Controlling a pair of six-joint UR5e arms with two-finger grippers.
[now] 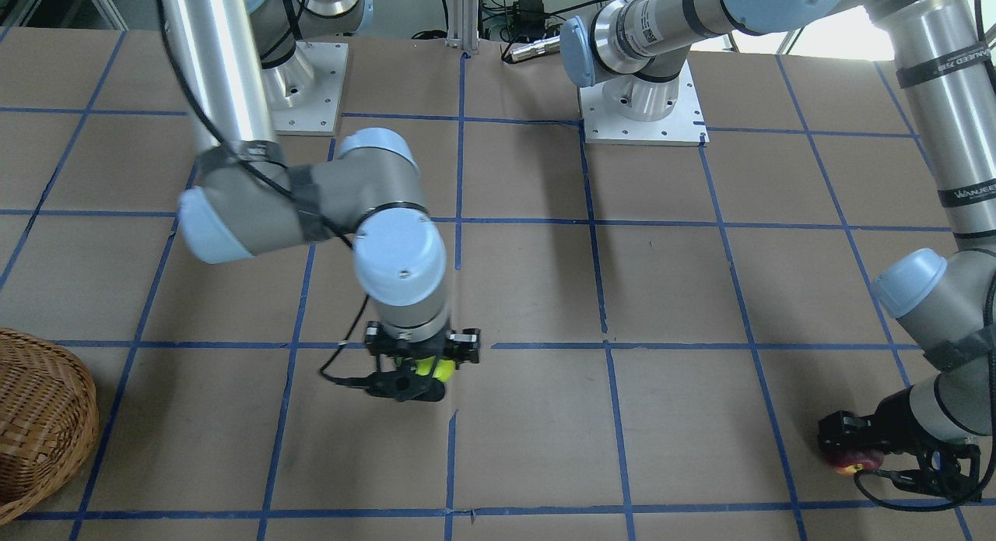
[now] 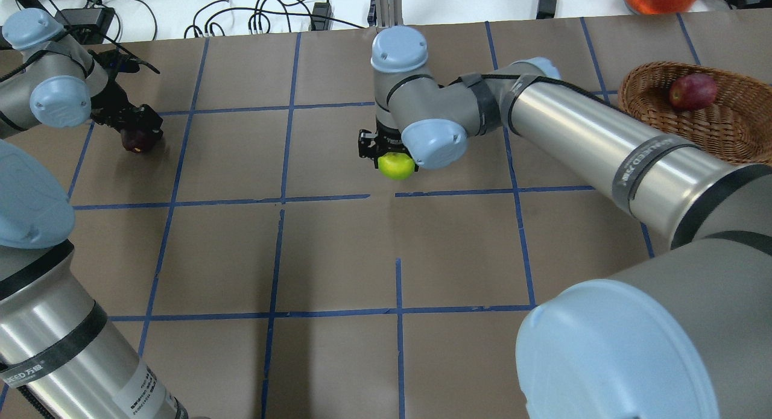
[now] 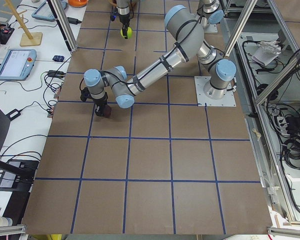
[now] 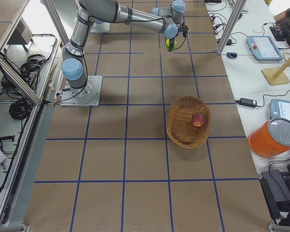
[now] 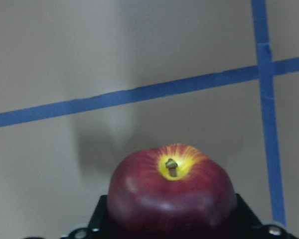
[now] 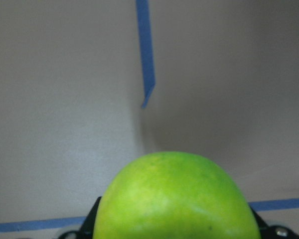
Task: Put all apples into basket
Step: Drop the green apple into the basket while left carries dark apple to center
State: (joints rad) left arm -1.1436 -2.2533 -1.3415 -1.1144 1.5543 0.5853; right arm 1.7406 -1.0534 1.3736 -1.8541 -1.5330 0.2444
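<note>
Next, I put the red apple down at the table's middle for my right gripper to take, since the basket point(image 1: 42, 424) is out of my left gripper's reach.
My left gripper point(image 2: 140, 135) is shut on the red apple point(image 2: 137, 143) with a yellowish patch at its stem point(image 5: 172, 191), low over the table at the far left. My right gripper point(image 2: 389, 154) is shut on the lime green apple point(image 2: 396, 166) and holds it above the table's middle; the apple fills the bottom of the right wrist view point(image 6: 174, 199). The wicker basket point(image 2: 724, 129) stands at the far right and holds the dark maroon apple point(image 2: 692, 91).
The table is brown board with a grid of blue tape point(image 2: 338, 198). The two arm bases point(image 1: 642, 105) stand at the robot's edge. Cables and power bricks point(image 2: 265, 15) lie beyond the far edge, and an orange container point(image 4: 273, 137) stands off the table by the basket.
</note>
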